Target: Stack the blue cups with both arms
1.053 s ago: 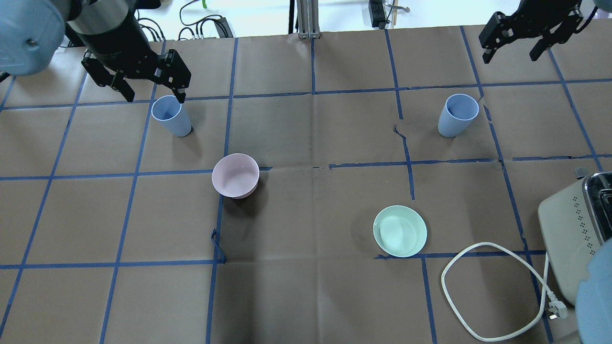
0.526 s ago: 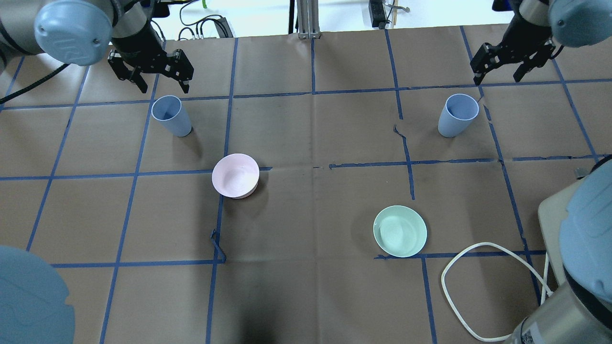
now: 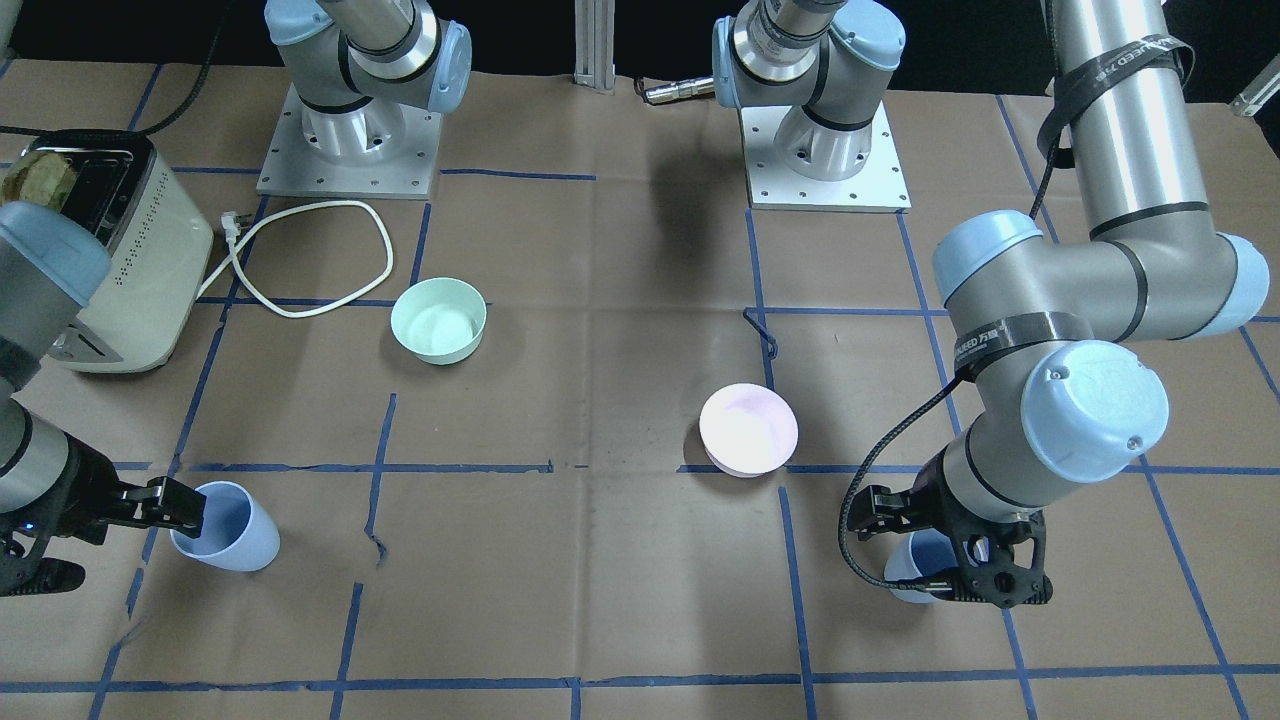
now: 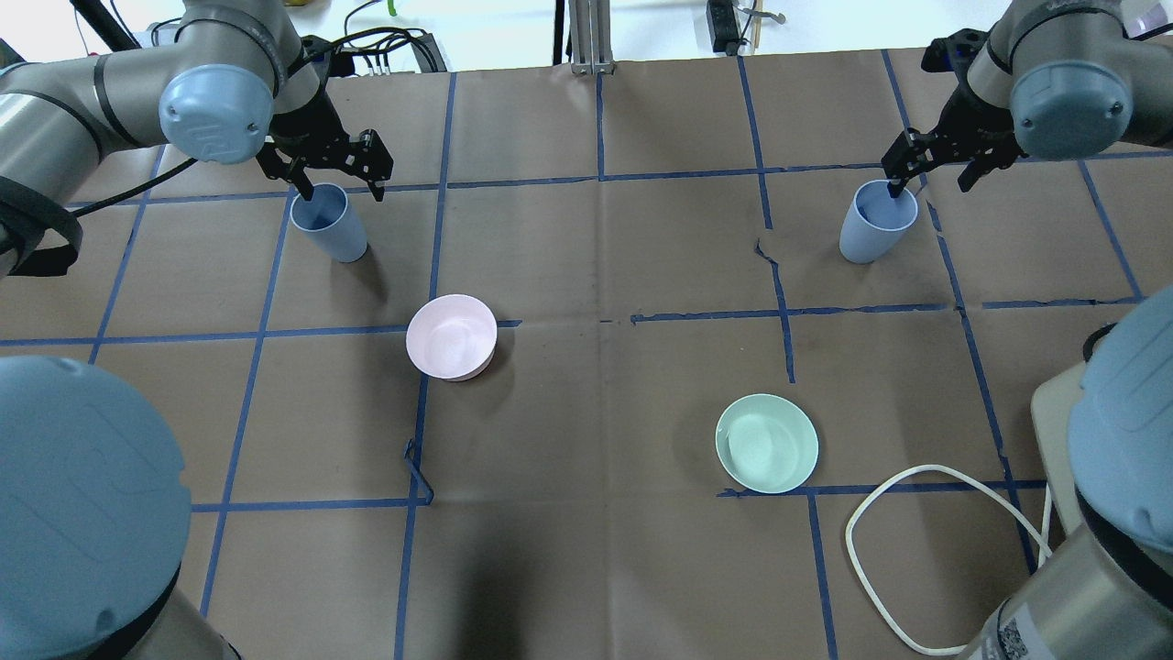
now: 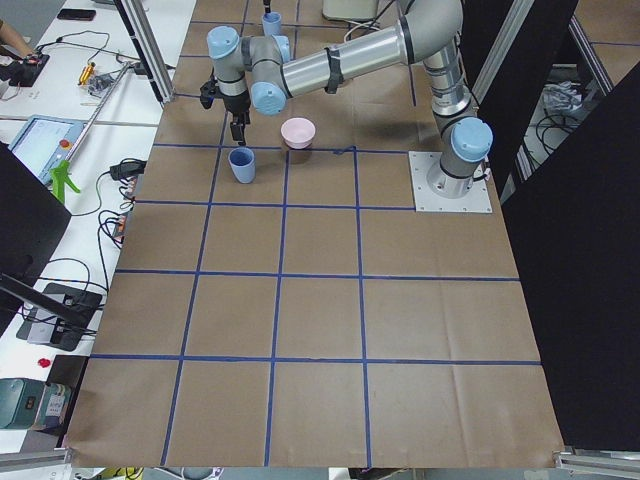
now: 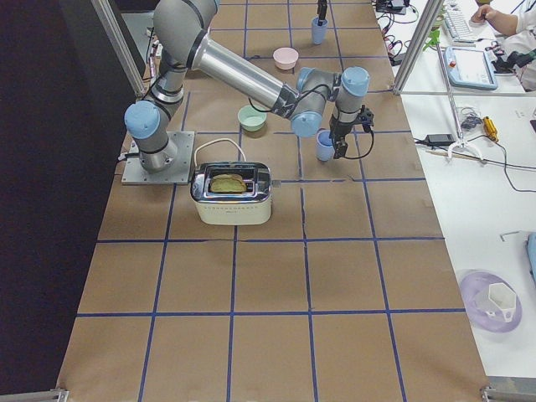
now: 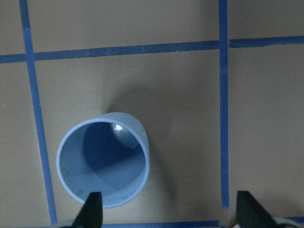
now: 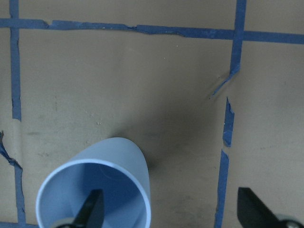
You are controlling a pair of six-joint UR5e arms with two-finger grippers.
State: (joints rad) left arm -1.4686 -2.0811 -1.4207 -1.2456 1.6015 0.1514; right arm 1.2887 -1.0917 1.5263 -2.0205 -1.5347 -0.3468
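The pale blue cup (image 3: 228, 528) at my right gripper gets thinner toward its base (image 3: 260, 551), so it will go deep into the other cup when I lower it.
Two pale blue cups stand upright, far apart. The left cup (image 4: 337, 238) is at the far left, and it also shows in the left wrist view (image 7: 102, 164). The right cup (image 4: 863, 240) is at the far right, and it also shows in the right wrist view (image 8: 95, 190). My left gripper (image 4: 337, 183) is open, low over its cup, with both fingers still above the rim. My right gripper (image 4: 930, 181) is open, with one finger (image 8: 91, 209) inside its cup's rim and the other outside.
A pink bowl (image 4: 451, 336) sits left of the middle. A mint-green bowl (image 4: 766, 443) sits nearer the robot on the right. A cream toaster (image 3: 150, 250) with a looped white cable (image 4: 857, 559) stands at the near right. Blue tape lines grid the brown table.
Both arms have reached forward and come down. The right open gripper has moved from behind and above its cup to its rim, one finger now inside, while the left is still above its cup. The cups have not moved.
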